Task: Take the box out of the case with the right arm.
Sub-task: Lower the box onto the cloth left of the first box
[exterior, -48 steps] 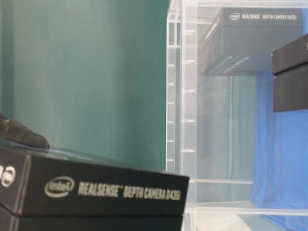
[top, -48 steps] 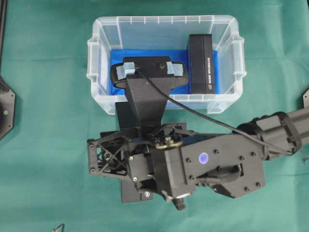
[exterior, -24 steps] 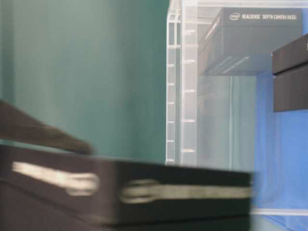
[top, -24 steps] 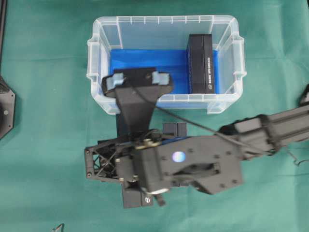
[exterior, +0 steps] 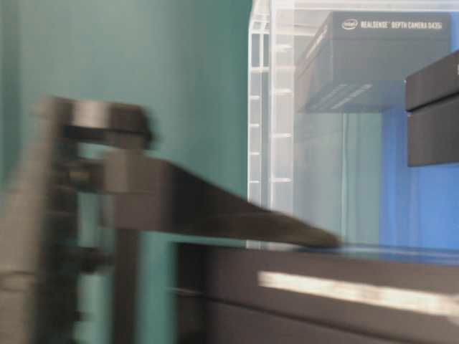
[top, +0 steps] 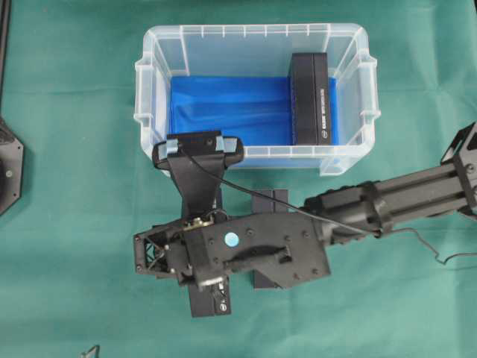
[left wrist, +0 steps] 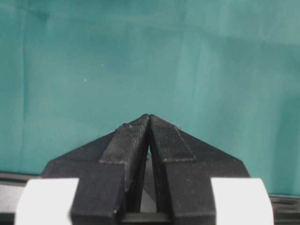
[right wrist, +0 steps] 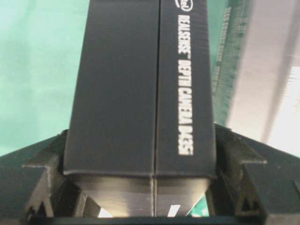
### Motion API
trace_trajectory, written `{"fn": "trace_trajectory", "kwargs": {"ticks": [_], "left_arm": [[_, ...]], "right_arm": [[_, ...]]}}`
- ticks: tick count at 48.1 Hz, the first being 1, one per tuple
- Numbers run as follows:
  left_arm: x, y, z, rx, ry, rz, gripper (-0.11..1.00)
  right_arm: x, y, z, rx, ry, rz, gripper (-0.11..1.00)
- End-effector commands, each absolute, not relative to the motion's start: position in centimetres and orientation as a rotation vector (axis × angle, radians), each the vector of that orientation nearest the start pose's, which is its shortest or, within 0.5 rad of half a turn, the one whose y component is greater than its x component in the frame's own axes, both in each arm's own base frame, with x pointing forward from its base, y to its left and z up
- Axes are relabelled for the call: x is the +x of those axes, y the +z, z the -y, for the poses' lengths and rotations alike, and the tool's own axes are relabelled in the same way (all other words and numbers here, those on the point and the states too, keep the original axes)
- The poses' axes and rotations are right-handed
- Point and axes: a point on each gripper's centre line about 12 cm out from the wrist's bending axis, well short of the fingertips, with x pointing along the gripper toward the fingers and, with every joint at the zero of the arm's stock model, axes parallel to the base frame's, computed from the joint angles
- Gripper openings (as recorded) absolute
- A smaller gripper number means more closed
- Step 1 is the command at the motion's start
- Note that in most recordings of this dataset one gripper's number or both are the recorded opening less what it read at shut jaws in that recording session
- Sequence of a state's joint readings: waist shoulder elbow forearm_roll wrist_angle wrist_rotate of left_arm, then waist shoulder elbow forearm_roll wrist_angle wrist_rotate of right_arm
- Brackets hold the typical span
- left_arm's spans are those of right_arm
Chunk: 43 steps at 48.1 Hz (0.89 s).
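Note:
The held box (top: 209,301) is clear of the case and hangs straight beside its neighbour, so the robot's right gripper should go down next until the box rests on the green cloth (top: 241,289).
The clear case (top: 153,89) with a blue bottom stands at the back of the green table. One black box (top: 311,97) lies inside it on the right. My right arm (top: 257,250) is in front of the case, and its gripper (right wrist: 140,157) is shut on a second black box (right wrist: 140,79) with white lettering. That box's near end (top: 210,300) sticks out from under the arm, outside the case. In the table-level view the held box (exterior: 323,297) is blurred, with a finger (exterior: 229,215) on top. My left gripper (left wrist: 149,118) is shut and empty over bare cloth.
The case's front wall (top: 261,156) is just beyond the wrist camera (top: 197,145). A black box-like shape (top: 270,203) shows partly from under the right forearm. Green cloth (top: 74,246) stretches to the left. A black mount (top: 7,168) sits at the left edge.
The right arm has moved down toward the table. The held box came with it and slid right in the table-level view.

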State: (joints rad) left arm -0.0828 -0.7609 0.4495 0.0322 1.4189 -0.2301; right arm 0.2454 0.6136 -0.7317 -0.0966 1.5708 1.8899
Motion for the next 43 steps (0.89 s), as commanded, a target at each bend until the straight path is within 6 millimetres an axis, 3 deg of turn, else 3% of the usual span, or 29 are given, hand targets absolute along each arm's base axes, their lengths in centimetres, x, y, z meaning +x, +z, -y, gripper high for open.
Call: {"fn": "trace_trajectory", "kwargs": {"ticks": [1,23,43], "left_arm": [[17.6,38.0,1.0,-0.139,0.080,-1.075,0.00],[17.7,37.9,1.0,-0.137,0.080,-1.081,0.00],[17.7,37.8,1.0,-0.137,0.079,-1.081,0.00]], "right_arm": [[51.8,26.1,-12.0,1.320,-1.153,-1.018,0.68],[51.9,21.3,-12.0,1.358,-1.163,-1.031,0.68],[51.8,21.1,-11.1,1.362,-1.181,-1.025,0.68]]}}
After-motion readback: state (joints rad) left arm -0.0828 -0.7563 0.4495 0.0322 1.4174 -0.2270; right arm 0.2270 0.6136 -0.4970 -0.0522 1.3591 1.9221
